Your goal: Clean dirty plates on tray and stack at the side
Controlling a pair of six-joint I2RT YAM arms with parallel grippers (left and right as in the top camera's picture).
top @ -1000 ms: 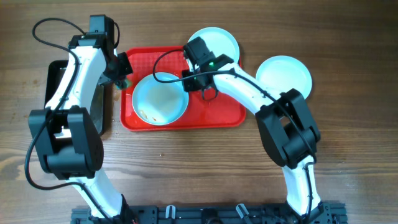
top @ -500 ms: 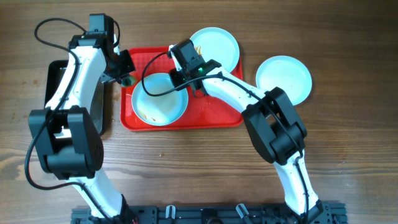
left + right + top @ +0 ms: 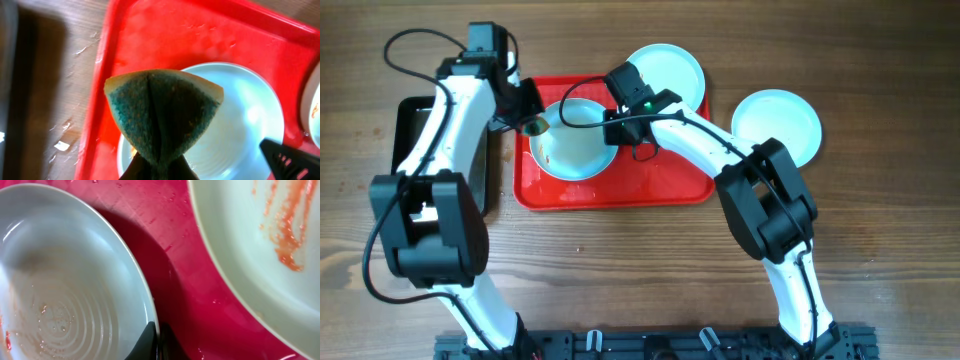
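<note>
Sauce residue (image 3: pixel 7 340) is still stuck inside the plate in my right gripper, so my left gripper should bring the sponge down and scrub the plate's inner side (image 3: pixel 566 148) before stacking.
One plate (image 3: pixel 575 145) lies in the left half of the red tray (image 3: pixel 620 190), and my right gripper (image 3: pixel 617 128) is shut on its right rim. In the right wrist view the jaws (image 3: pixel 157 341) pinch that rim, and the plate (image 3: pixel 65 290) casts a dark shadow on the tray (image 3: pixel 190 280). A second plate (image 3: pixel 670 68) with orange streaks (image 3: pixel 287 235) sits at the tray's back right corner. A third plate (image 3: pixel 777 125) rests on the table to the right. My left gripper (image 3: pixel 533 125) is shut on a green sponge (image 3: pixel 162 110), over the held plate's left rim (image 3: pixel 240 125).
A black metal tray (image 3: pixel 405 150) stands on the wooden table left of the red tray, under my left arm. Drops of water (image 3: pixel 62 145) lie on the wood between the two trays. The right arm's black finger (image 3: pixel 292 160) shows at the edge of the left wrist view.
My right gripper closed on the plate's right rim, and the plate shifted toward the tray's back. My left gripper with the sponge moved right, over the plate's left edge.
</note>
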